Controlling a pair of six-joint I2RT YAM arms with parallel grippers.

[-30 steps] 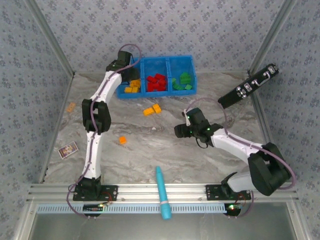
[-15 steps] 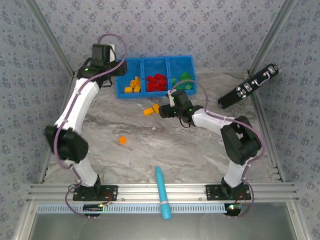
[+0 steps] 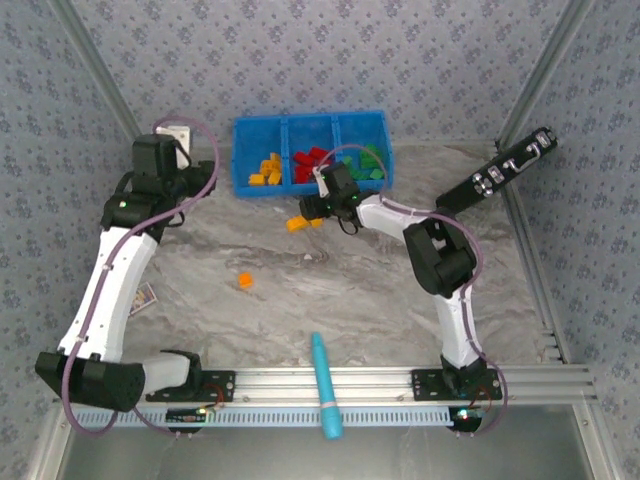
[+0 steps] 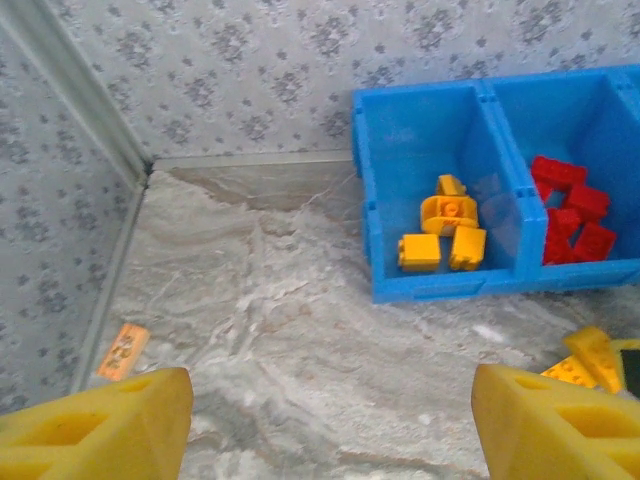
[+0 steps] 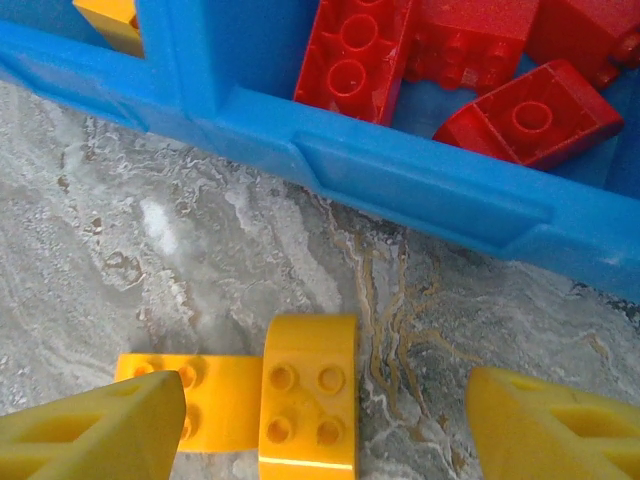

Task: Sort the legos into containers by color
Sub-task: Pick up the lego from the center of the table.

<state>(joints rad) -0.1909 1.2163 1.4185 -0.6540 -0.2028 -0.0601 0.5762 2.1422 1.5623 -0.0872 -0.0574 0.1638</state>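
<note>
The robot's right gripper is above the touching orange-yellow bricks (image 5: 261, 404), so it should carry the arched brick (image 5: 308, 395) to its compartment before the left gripper comes for the neighbour.
The blue bin (image 3: 310, 190) stands at the back with three compartments: orange-yellow legos (image 3: 267, 170) left, red legos (image 3: 313, 165) in the middle, green legos (image 3: 368, 165) right. Two loose orange-yellow bricks (image 3: 297, 223) lie just in front of it. My right gripper (image 3: 310, 208) hovers open over them. In the right wrist view the arched brick (image 5: 308, 400) lies between the fingers, its neighbour (image 5: 215, 395) beside the left fingertip (image 5: 100, 430). Another orange brick (image 3: 245, 281) lies mid-table. My left gripper (image 4: 330, 420) is open and empty over bare table, left of the bin (image 4: 430, 285).
A teal pen (image 3: 325, 385) lies across the front rail. A long black device (image 3: 495, 172) leans at the right wall. A small card (image 3: 140, 298) lies by the left arm, and an orange tag (image 4: 122, 350) sits near the left wall.
My left arm has swung away from the bin's left compartment to the far left, its jaws widening. My right gripper has moved left and back to above the two loose orange-yellow bricks.
</note>
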